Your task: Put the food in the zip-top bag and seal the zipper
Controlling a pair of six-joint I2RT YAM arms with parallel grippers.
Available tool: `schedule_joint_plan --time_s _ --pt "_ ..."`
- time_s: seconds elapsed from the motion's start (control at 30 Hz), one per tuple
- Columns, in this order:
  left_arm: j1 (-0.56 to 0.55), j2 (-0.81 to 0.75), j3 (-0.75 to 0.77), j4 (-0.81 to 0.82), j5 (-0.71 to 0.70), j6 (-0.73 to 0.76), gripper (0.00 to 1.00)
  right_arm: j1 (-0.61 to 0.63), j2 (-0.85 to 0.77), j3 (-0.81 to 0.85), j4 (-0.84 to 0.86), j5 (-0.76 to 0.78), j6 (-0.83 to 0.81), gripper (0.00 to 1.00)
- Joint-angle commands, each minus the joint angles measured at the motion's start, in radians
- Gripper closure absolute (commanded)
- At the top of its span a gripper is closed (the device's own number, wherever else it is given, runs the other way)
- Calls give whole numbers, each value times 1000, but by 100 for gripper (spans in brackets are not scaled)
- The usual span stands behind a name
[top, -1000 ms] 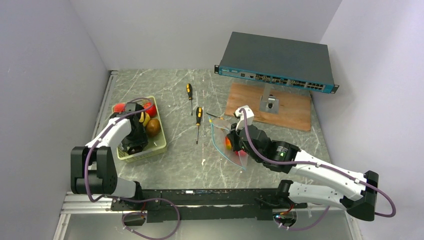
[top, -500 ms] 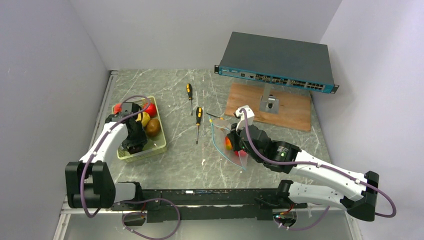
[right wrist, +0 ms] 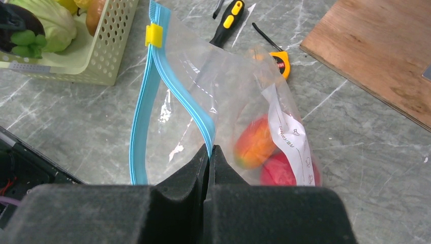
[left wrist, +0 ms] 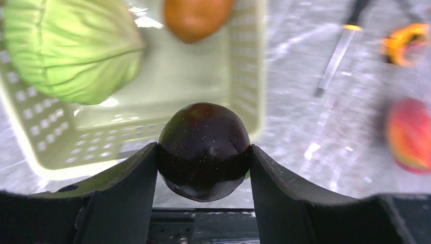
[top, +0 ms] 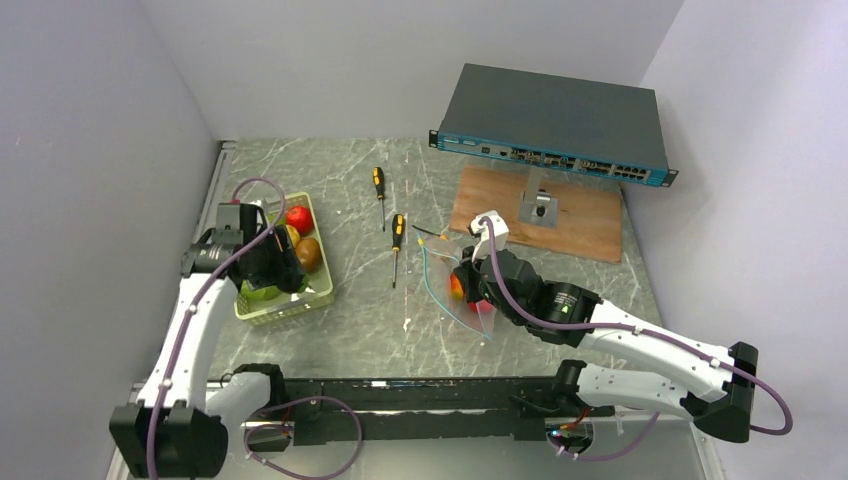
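The teal-blue zipper (right wrist: 189, 99) is wide open for the dark purple fruit, so my left gripper should now go to the bag's opening (top: 445, 288) and let go of the fruit inside.
My left gripper (left wrist: 203, 155) is shut on a dark purple glossy toy fruit (left wrist: 203, 147) and holds it above the near end of the pale green tray (left wrist: 213, 81); it shows in the top view (top: 283, 272). A green cabbage (left wrist: 71, 51) and a brown fruit (left wrist: 195, 18) lie in the tray. My right gripper (right wrist: 209, 150) is shut on one side of the teal-blue zipper (right wrist: 175, 86) of the clear zip-top bag (right wrist: 228, 86), holding the mouth open. An orange fruit (right wrist: 254, 142) and a red fruit (right wrist: 282, 170) lie inside the bag (top: 455, 295).
A yellow slider (right wrist: 153, 34) sits at the zipper's far end. A tape measure (right wrist: 281, 62) lies behind the bag. Two screwdrivers (top: 397, 235) lie between tray and bag. A wooden board (top: 570, 215) and a network switch (top: 555, 120) stand at the back right.
My left arm has risen out of the tray with the dark fruit in its gripper, uncovering the green cabbage. The right arm and bag have not moved.
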Motion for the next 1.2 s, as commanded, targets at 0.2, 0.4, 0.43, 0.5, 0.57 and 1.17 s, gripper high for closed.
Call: schedule_joint_plan --time_s 0.2,0.4,0.43,0.5,0.57,1.17 --pt "-90 -284 -105 531 680 -253 92 -1 -3 12 44 -14 -6 100" --pt "-418 -272 -173 875 574 -412 93 1 -2 16 49 -22 -3 100" --pt "-464 -250 -163 898 555 -411 93 -1 -2 16 49 -23 -3 100" --pt "-545 -203 -133 916 524 -394 94 -1 -4 15 50 -27 -1 100" --pt "-616 -158 -102 927 487 -374 96 1 -5 15 51 -30 1 100" --pt "-899 154 177 538 101 -177 100 0 -66 3 88 -38 51 100"
